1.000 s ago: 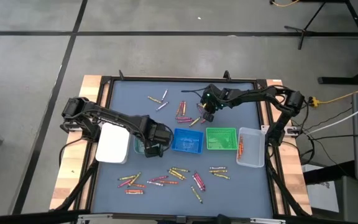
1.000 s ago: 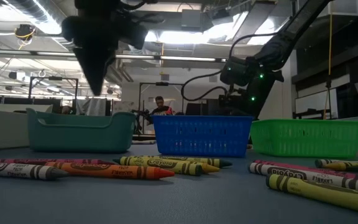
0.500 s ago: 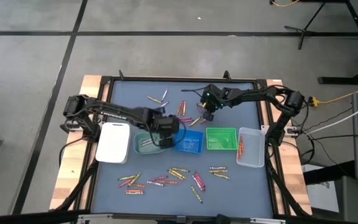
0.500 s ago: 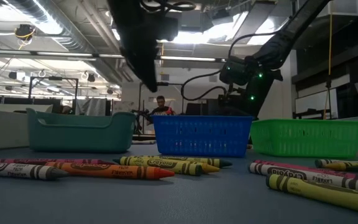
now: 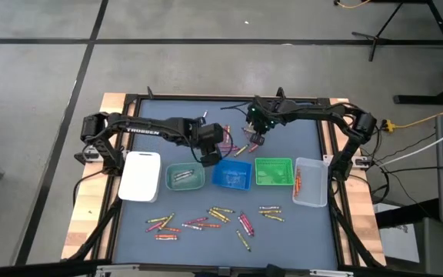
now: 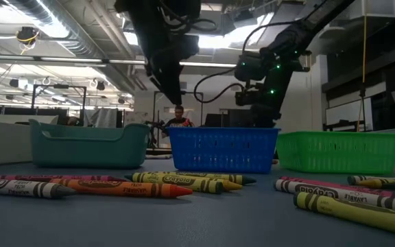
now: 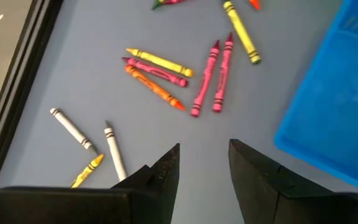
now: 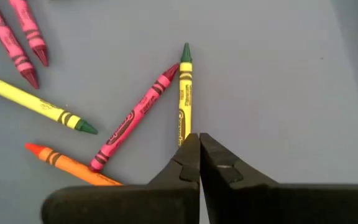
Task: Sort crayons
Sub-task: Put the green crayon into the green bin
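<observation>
The yellow crayon's body passes behind one finger of my closed right gripper, so next I open it and bring it down around the crayon's near end.
Crayons lie loose on the blue-grey mat: a far group and a near group. My left gripper hangs open over bare mat by the blue tray's far left corner, short of pink, yellow and orange crayons. My right gripper is shut above the right end of the far group. A yellow crayon with a green tip lies pointing away from its fingertips. A pink crayon lies beside it. My right gripper points steeply down with nothing showing between its shut fingers. The yellow crayon's near end runs behind the tip of one finger. Whether the finger touches the crayon, I cannot tell.
Five trays stand in a row across the mat's middle: white, teal with grey crayons in it, blue, green and clear with orange crayons in it. A raised black frame bounds the mat.
My left gripper has swung from above the teal tray toward the table's right and far edges and now hangs beside the blue tray's far left corner, turned as it went. My right gripper has risen a little over the far crayons.
</observation>
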`<state>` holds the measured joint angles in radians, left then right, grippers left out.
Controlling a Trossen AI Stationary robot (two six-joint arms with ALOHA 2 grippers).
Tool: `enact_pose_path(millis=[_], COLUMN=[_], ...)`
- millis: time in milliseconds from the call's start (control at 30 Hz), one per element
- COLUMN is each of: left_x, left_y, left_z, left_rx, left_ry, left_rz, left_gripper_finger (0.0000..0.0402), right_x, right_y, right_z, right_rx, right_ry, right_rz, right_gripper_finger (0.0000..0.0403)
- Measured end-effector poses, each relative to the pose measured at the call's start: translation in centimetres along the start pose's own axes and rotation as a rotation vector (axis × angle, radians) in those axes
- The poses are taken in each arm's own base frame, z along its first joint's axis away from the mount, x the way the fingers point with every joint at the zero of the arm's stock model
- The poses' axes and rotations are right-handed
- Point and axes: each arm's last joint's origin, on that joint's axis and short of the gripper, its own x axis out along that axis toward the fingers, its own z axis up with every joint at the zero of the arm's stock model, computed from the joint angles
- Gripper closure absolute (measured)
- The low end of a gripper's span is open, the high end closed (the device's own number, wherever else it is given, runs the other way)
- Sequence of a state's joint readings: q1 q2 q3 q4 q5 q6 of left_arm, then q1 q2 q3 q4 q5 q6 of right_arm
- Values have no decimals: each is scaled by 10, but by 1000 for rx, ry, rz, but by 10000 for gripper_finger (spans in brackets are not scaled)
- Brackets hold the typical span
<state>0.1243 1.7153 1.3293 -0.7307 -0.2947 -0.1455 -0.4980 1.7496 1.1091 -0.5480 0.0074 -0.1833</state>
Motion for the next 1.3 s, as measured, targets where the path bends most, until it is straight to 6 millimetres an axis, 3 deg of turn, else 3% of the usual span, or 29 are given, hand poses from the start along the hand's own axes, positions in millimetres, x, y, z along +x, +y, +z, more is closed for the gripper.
enact_pose_path(millis=[300, 567, 700, 1300], left_x=[1, 1, 1, 1], left_y=[5, 5, 5, 4], left_z=[1, 1, 1, 0], left_rx=[-10, -10, -10, -11], left_ry=[3, 3, 3, 3], left_rz=[6, 6, 6, 5], left_gripper_finger=[280, 280, 280, 280], right_x=[0, 0, 0, 18], right_y=[1, 1, 0, 4], right_z=[0, 1, 3, -16], right_rx=[20, 20, -9, -34], right_ry=[-9, -20, -36, -51], right_rz=[51, 44, 28, 24], right_gripper_finger=[393, 305, 282, 278])
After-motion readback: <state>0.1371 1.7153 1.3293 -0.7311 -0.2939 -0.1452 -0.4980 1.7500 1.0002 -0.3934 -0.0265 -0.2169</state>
